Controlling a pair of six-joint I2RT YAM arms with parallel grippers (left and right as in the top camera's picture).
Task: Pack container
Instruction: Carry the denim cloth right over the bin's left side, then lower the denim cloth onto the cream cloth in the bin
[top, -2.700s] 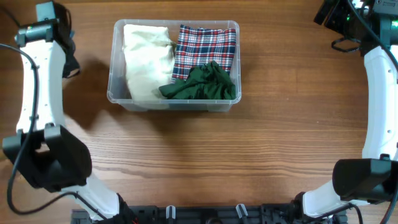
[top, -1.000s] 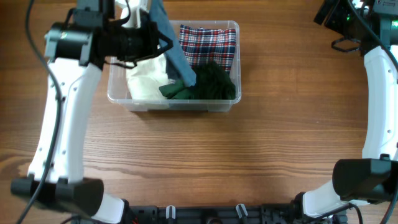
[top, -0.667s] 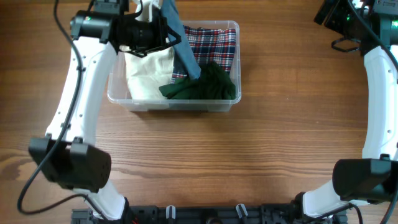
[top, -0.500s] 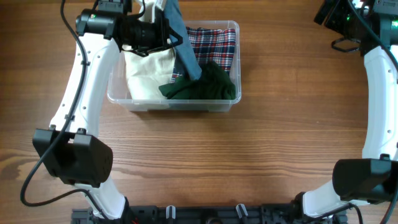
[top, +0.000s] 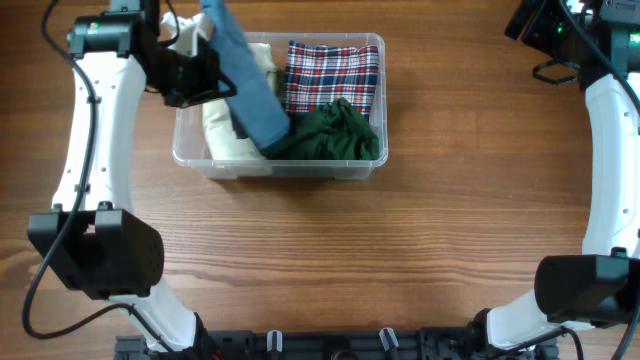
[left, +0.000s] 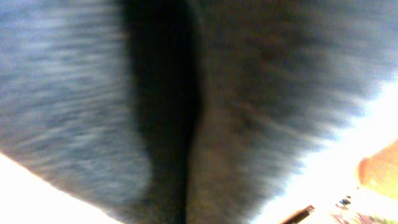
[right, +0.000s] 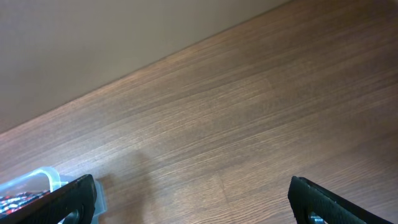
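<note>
The blue-grey cloth goes at a slant onto the dark green cloth. My left gripper should move over to the container's middle (top: 286, 92) and make the blue-grey cloth straight before putting it down.
The clear plastic container (top: 365, 170) stands at the back middle of the table. It holds a cream cloth (top: 228, 132), a red plaid cloth (top: 335, 72) and a dark green cloth (top: 335, 135). My left gripper (top: 208, 12) is above the container's left part, shut on a blue-grey cloth (top: 250, 95) that hangs down into the container over the cream cloth. In the left wrist view the blue-grey cloth (left: 93, 93) fills the frame, blurred. My right gripper (right: 193, 199) is open and empty, high at the back right, with a container corner (right: 50, 177) at its left edge.
The wooden table (top: 400, 250) spreads in front of and to the right of the container. The right arm (top: 605, 130) stands along the right edge. The left arm (top: 85, 150) rises along the left side.
My left arm came in from the far left with the blue-grey cloth and carried it over the container. In the last half second it moved left, dragging the cloth from the middle onto the cream cloth.
</note>
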